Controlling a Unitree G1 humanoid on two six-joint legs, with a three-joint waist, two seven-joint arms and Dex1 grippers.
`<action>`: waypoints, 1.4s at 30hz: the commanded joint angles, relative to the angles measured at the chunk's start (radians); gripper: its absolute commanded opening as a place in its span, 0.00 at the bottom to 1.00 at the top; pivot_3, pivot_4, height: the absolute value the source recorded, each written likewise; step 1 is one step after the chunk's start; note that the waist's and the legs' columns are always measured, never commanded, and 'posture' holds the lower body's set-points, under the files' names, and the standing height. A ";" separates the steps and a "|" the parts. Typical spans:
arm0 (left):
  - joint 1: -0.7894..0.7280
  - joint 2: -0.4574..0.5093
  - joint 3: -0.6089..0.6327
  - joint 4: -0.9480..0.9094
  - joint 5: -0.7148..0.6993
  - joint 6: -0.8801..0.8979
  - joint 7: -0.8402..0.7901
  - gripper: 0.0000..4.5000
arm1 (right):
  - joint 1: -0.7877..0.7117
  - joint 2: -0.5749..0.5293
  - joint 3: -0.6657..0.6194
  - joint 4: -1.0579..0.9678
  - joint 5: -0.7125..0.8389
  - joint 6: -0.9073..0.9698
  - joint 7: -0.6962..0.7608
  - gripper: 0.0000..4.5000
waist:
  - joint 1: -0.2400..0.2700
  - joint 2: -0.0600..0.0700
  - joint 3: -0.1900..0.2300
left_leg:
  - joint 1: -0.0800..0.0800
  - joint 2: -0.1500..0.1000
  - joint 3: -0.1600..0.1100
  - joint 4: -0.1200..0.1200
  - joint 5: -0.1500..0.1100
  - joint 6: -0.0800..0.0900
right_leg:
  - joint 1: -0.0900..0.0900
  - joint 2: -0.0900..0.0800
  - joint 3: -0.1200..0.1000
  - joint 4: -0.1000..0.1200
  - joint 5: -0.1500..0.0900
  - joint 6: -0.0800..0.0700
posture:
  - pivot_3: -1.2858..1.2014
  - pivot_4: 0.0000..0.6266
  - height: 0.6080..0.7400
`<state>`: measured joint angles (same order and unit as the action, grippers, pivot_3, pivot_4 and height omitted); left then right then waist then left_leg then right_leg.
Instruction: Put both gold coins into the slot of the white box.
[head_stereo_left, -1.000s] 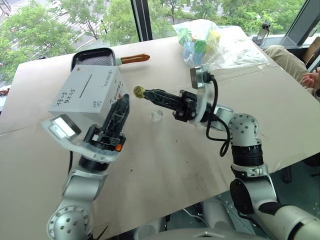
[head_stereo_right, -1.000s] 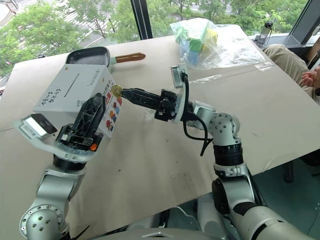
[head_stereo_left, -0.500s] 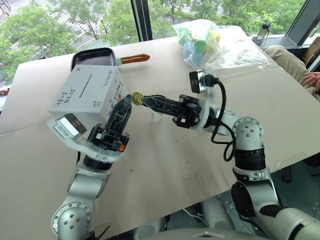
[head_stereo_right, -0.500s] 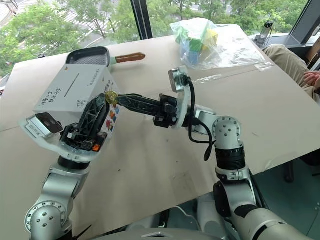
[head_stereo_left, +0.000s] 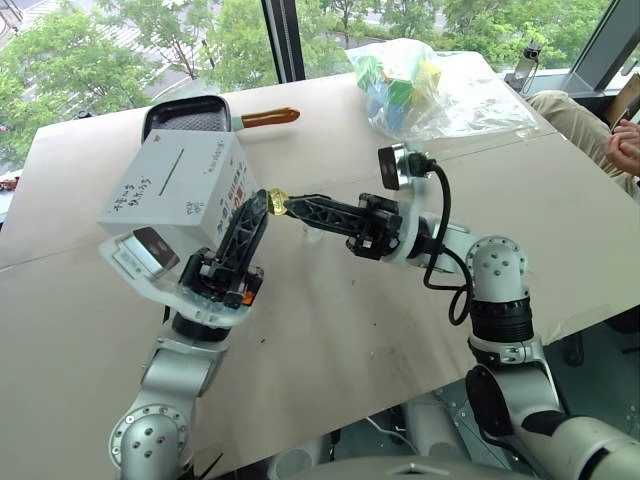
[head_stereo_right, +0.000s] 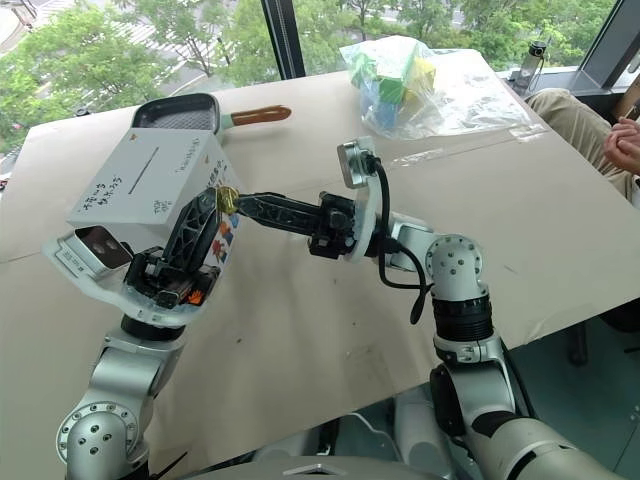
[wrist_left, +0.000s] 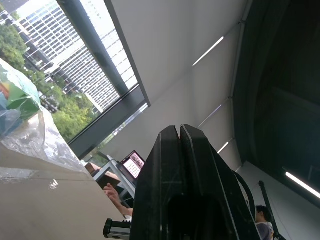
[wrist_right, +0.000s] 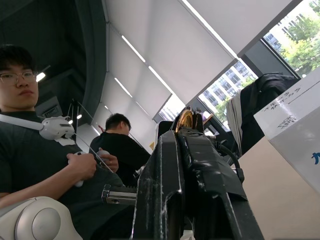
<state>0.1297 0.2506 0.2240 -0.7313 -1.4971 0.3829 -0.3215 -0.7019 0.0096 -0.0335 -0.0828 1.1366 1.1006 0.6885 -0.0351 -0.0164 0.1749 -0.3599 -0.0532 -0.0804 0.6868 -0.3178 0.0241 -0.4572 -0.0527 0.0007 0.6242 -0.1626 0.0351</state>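
My right gripper holds the gold coin (head_stereo_left: 278, 203) with my left fingers closed at its edge. Next, my left gripper opens, takes it and brings it to the slot (head_stereo_left: 171, 172).
A gold coin (head_stereo_left: 277, 201) is pinched edge-on at the tip of my right gripper (head_stereo_left: 285, 204), which is shut on it and reaches in from the right above the table. In the right wrist view the gold coin (wrist_right: 185, 120) sticks up between the fingers. My left gripper (head_stereo_left: 259, 203) rises from below with its fingers (wrist_left: 165, 165) pressed shut and nothing showing between them. Its tip stands right beside the coin. Just behind and to the left is the white box (head_stereo_left: 150, 190), its dark slot (head_stereo_left: 172, 165) on the upward-facing plain side.
A dark pan (head_stereo_left: 185, 115) with a brown handle (head_stereo_left: 270, 117) lies behind the box. A clear bag of colourful blocks (head_stereo_left: 405, 75) sits at the table's far side. A person's hand (head_stereo_left: 625, 140) shows at the right edge.
My left gripper's fingers have closed. The right gripper has carried the coin slightly down, up against the left gripper's tip. The box has not moved.
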 joint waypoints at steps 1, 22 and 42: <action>-0.006 -0.006 0.008 -0.029 -0.016 -0.029 -0.018 0.06 | -0.003 0.007 0.008 -0.046 0.028 -0.011 -0.002 0.00 | 0.000 0.000 0.000 | 0.000 0.000 0.000 0.000 0.000 0.000 | 0.000 0.000 0.000 0.000 0.000 0.000 | 0.52 0.24 0.85; -0.013 -0.003 -0.064 -0.045 -0.036 -0.037 -0.004 0.59 | -0.009 0.005 0.014 -0.046 0.053 -0.016 0.001 0.00 | 0.000 0.000 0.000 | 0.000 0.000 0.000 0.000 0.000 0.000 | 0.000 0.000 0.000 0.000 0.000 0.000 | 0.52 0.24 0.85; -0.035 -0.029 -0.064 -0.047 -0.056 -0.070 -0.003 0.02 | -0.009 0.000 0.022 -0.052 0.061 -0.011 -0.020 0.00 | 0.000 0.000 0.000 | 0.000 0.000 0.000 0.000 0.000 0.000 | 0.000 0.000 0.000 0.000 0.000 0.000 | 0.52 0.24 0.85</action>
<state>0.1004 0.2252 0.1487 -0.7373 -1.5358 0.3317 -0.3218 -0.7015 0.0071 -0.0146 -0.0974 1.1691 1.0913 0.6664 -0.0348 -0.0164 0.1749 -0.3600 -0.0532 -0.0804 0.6868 -0.3178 0.0242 -0.4572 -0.0526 0.0007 0.6239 -0.1626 0.0351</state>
